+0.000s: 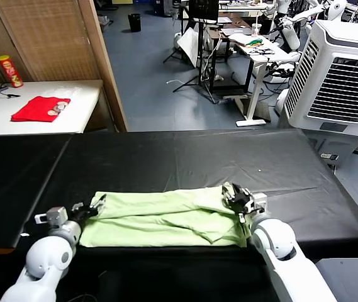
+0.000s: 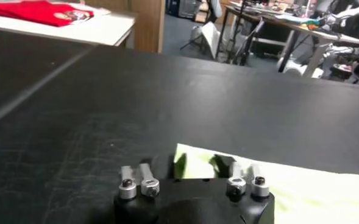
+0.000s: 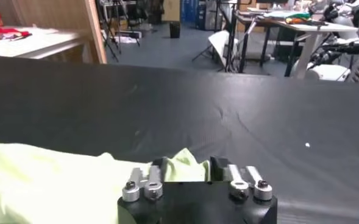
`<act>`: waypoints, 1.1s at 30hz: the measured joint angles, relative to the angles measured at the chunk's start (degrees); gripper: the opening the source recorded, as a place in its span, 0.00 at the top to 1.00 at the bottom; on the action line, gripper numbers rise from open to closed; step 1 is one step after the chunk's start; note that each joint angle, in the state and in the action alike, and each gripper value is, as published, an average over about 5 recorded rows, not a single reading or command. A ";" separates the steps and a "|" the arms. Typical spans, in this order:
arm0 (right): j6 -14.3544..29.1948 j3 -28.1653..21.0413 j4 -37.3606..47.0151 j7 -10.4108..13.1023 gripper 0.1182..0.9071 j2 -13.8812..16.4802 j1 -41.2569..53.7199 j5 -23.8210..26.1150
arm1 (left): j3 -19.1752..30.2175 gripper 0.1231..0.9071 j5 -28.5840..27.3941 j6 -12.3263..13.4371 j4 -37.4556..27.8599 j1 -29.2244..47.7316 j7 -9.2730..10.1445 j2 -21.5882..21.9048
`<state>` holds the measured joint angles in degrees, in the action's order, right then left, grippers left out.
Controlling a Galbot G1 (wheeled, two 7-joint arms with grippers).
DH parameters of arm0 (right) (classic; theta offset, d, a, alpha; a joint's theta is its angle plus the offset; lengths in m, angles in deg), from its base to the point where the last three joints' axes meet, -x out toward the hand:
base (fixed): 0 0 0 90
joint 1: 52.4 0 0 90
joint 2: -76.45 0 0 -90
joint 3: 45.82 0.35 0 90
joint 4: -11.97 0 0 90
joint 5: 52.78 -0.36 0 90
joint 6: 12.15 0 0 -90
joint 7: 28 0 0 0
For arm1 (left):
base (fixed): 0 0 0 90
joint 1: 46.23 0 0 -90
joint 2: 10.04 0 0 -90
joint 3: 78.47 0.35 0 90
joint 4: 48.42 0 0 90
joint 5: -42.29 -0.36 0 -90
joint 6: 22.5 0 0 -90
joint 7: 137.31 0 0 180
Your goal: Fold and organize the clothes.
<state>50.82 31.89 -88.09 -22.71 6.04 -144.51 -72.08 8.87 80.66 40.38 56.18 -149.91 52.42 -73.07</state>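
Observation:
My right gripper pins the long T-shirt's puckered far corner [image 1: 228, 189], so it should open and back off before my left gripper drags the T-shirt and folds the T-shirt's opposite end [image 1: 94, 221] over.
The clothes [image 1: 166, 217], a pale green T-shirt, lie folded into a long band near the front edge of the black table [image 1: 185, 157]. My left gripper [image 1: 97, 204] is at the band's left end. In the left wrist view this gripper [image 2: 199, 165] has its dark fingers [image 2: 180, 164] open around the corner of the green fabric [image 2: 313, 195]. My right gripper [image 1: 234, 195] is at the band's right far corner. The right wrist view shows it [image 3: 188, 165] shut on a puckered bit of the shirt [image 3: 39, 182].
A red garment [image 1: 40, 108] and a red can [image 1: 9, 70] lie on the white side table [image 1: 78, 94] at the back left. A large white air cooler [image 1: 342, 69] stands at the back right. Black tabletop stretches beyond the shirt.

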 joint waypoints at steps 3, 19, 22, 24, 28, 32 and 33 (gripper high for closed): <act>1.89 -0.05 0.62 1.26 0.99 -1.20 -0.16 1.81 | 0.21 0.89 -2.44 1.07 -0.34 0.03 0.10 -0.65; 5.61 1.17 -0.61 -4.35 0.53 -1.11 -1.10 2.90 | -0.58 0.85 -13.92 2.74 -1.13 1.63 1.14 -3.48; 5.57 2.34 -3.94 -4.37 0.34 -0.23 -3.03 2.20 | -1.16 0.64 -13.71 2.46 -0.38 1.13 0.58 -2.96; 5.54 3.22 -6.59 -4.36 0.24 0.10 -4.69 1.88 | -1.69 0.51 -13.26 2.40 0.24 0.56 0.28 -2.49; 5.94 4.87 -11.40 -4.37 0.15 0.12 -8.10 1.85 | -3.01 0.24 -11.13 2.47 1.82 -1.09 0.15 -1.89; 6.61 5.77 -14.55 -4.59 0.14 -0.24 -10.99 1.83 | -4.20 0.15 -7.25 1.98 4.29 -3.78 0.00 -2.58; 6.58 5.88 -15.17 -4.66 0.14 -0.33 -11.62 1.57 | -4.38 0.14 -6.71 1.92 4.87 -4.52 -0.16 -2.87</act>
<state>57.41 37.77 -103.26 -27.38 5.71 -156.12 -70.51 4.49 73.95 42.30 61.05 -154.43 52.25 -75.94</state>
